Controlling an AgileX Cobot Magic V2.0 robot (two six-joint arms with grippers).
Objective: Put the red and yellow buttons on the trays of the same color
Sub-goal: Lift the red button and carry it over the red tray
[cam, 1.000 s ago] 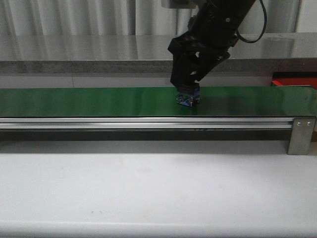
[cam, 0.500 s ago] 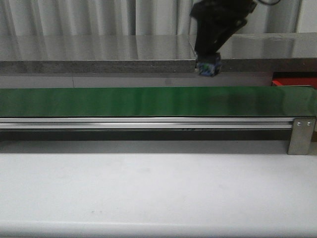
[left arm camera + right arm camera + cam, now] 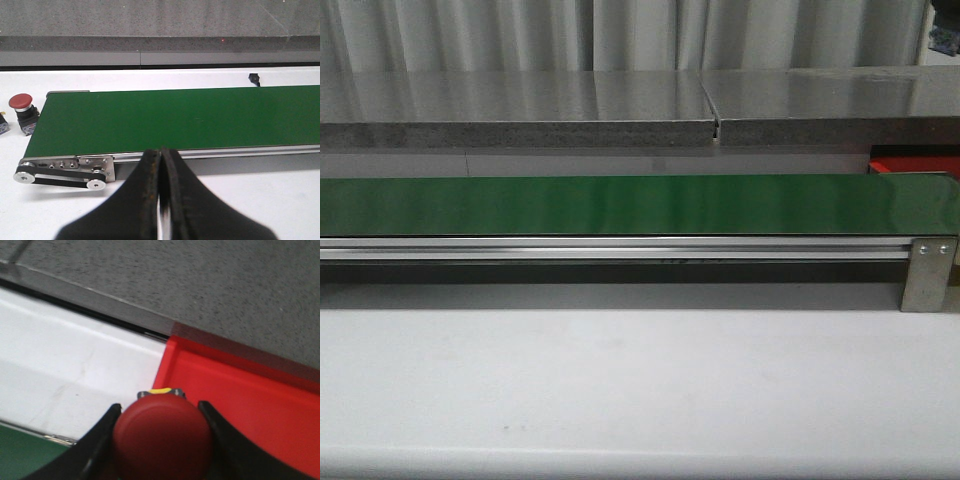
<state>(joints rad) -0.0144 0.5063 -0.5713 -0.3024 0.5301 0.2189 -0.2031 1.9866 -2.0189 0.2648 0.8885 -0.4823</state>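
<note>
The red button point(image 3: 162, 435) hangs cap up by the red tray point(image 3: 237, 402), so I should keep moving my right gripper over the tray and down until the button stands inside.
In the right wrist view my right gripper point(image 3: 159, 409) is shut on a red button point(image 3: 162, 437), whose glossy domed cap fills the gap between the black fingers point(image 3: 100, 440). It hangs over the near corner of the red tray point(image 3: 250, 400), where tray meets white table. The front view shows only a sliver of that tray point(image 3: 915, 160), past the belt's right end. My left gripper point(image 3: 160, 151) is shut and empty, in front of the green belt. A second red button point(image 3: 21, 101) stands on the table beside the belt's end. A sliver of a yellow button shows at the left edge of the left wrist view, but no yellow tray shows.
The long green belt point(image 3: 620, 205) on its aluminium rail point(image 3: 620, 248) crosses the table, with a metal bracket point(image 3: 928, 272) at its right end. A grey stone ledge point(image 3: 520, 130) runs behind it. A small black object point(image 3: 254, 78) lies beyond the belt.
My right arm has lifted the button off the belt, risen, and swung right to the top right corner of the front view, where the button still shows. The belt now has nothing on it.
</note>
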